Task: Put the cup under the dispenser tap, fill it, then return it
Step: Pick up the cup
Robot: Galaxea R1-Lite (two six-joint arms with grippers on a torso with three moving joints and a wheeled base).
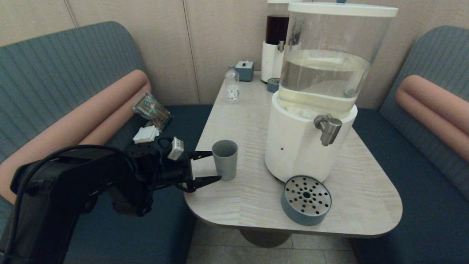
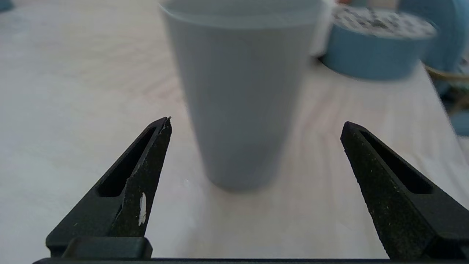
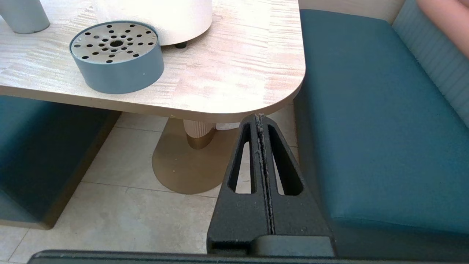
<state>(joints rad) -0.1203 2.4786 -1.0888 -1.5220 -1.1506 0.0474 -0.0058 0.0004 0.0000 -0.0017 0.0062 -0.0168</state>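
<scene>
The upright cup's lower side (image 2: 244, 151) is in line with the gap (image 2: 253, 211) between the left gripper's open fingers. The robot should keep going forward until those fingers are on both sides of the cup, then close them.
The grey-blue cup (image 1: 225, 159) stands upright on the table's left side, left of the large dispenser. My left gripper (image 1: 216, 167) is open at the table's left edge, its two black fingers reaching either side of the cup's near wall without touching. In the left wrist view the cup (image 2: 240, 95) stands just beyond the fingertips (image 2: 161, 134), centred in the gap. The brushed-metal tap (image 1: 328, 128) juts from the white base of the large dispenser (image 1: 311, 146), with the drip tray under it. My right gripper (image 3: 260, 119) is shut and empty, parked below the table's near right corner.
A round grey-blue drip tray (image 1: 306, 200) with a perforated top sits near the table's front edge, below and left of the tap. A small clear bottle (image 1: 232, 89), a small blue box (image 1: 244, 70) and a slim dispenser with dark liquid (image 1: 275, 44) stand at the back. Benches flank the table.
</scene>
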